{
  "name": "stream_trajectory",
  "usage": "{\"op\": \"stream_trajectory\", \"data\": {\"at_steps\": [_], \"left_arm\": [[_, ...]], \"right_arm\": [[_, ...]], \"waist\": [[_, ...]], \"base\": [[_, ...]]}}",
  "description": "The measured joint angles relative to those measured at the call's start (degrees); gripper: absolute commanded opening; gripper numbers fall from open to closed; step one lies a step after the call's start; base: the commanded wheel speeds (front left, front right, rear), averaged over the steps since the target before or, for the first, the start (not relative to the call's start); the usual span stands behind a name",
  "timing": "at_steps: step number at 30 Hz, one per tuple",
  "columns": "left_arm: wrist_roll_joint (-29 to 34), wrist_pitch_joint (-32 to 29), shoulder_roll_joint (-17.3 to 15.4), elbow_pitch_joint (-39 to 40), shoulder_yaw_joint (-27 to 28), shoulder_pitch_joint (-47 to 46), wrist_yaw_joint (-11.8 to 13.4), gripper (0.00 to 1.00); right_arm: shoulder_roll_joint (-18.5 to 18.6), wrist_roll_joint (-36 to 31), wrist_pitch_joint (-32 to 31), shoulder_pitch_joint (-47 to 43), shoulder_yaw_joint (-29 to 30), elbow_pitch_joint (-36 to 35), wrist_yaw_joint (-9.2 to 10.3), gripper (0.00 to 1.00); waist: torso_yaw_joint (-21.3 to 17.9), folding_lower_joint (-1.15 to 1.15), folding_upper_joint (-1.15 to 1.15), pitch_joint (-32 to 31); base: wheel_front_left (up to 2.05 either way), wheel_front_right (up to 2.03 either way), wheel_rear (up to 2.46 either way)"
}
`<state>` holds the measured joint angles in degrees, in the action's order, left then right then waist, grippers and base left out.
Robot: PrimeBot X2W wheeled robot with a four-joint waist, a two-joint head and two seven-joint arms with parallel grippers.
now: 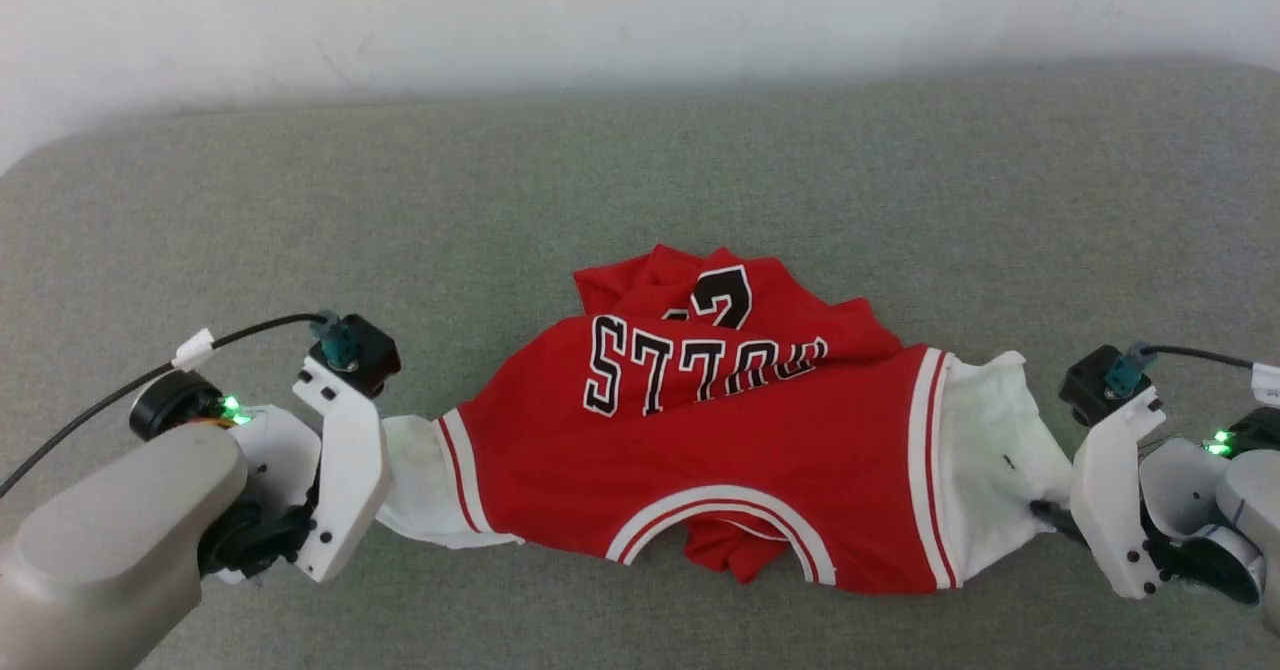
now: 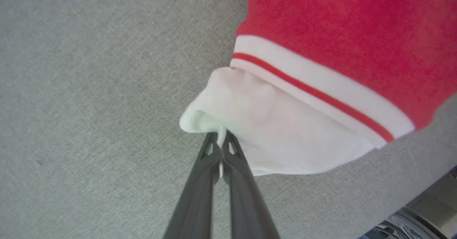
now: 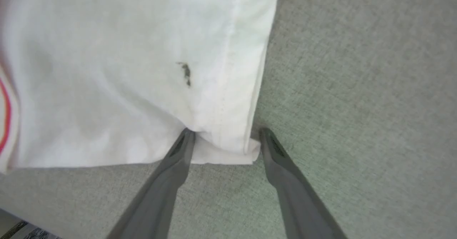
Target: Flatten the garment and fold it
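Observation:
The bunched lower part [image 1: 792,292] will open out long and flat when I lift and pull both sleeves, because the print is half hidden in folds [image 1: 716,298].
The garment [image 1: 720,450], a red jersey with a black-and-white print, lies crumpled on the grey cushion, stretched sideways between my two arms. Its collar faces me and its lower part is bunched at the far side. My left gripper [image 2: 221,137] is shut on the edge of one white sleeve [image 2: 271,132], which in the head view is the left sleeve [image 1: 415,480]. My right gripper [image 3: 226,133] stands open, its two fingers straddling the hemmed corner of the other white sleeve [image 3: 125,71]. One dark fingertip [image 1: 1050,512] touches that sleeve [image 1: 990,450].
The grey fabric cushion [image 1: 640,180] spreads wide around the garment, with bare room behind it and on both sides. A white wall [image 1: 640,10] runs along its back edge. A small dark mark [image 3: 185,73] sits on the right sleeve.

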<state>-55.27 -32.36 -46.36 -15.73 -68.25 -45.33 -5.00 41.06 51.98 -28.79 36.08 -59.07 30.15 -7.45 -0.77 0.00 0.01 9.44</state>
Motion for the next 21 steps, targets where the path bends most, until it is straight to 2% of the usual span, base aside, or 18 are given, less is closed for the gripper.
{"op": "stream_trajectory", "data": {"at_steps": [6, 10, 15, 21], "left_arm": [[-0.2, 2.9, -0.4, -0.3, 0.1, 1.3, 0.0, 0.0], [-0.3, 8.5, -1.4, 1.5, 1.9, 2.7, 0.0, 0.0], [-0.1, 15.0, -3.9, 6.1, 5.3, 2.7, 0.6, 0.0], [-0.7, 20.9, -5.8, 11.5, 10.7, 0.6, 2.8, 0.0]], "right_arm": [[-0.3, 0.6, 10.5, 0.9, -3.3, -0.2, 0.0, 0.0], [0.8, 2.4, 16.6, 1.3, -2.6, -4.8, -0.08, 0.0], [5.2, 3.2, 23.2, 1.9, 1.4, -11.2, -0.08, 0.0], [7.0, 3.6, 29.0, 3.9, 9.4, -17.1, -0.09, 0.0]], "waist": [[-0.9, 0.01, 0.0, -2.2], [-1.4, 0.01, 0.0, -4.6], [-2.0, 0.0, 0.0, -7.7], [-2.5, 0.0, 0.0, -11.0]], "base": [[0.0, 0.0, 0.0], [0.0, 0.0, 0.0], [0.0, 0.0, 0.0], [0.0, 0.0, 0.0]]}}
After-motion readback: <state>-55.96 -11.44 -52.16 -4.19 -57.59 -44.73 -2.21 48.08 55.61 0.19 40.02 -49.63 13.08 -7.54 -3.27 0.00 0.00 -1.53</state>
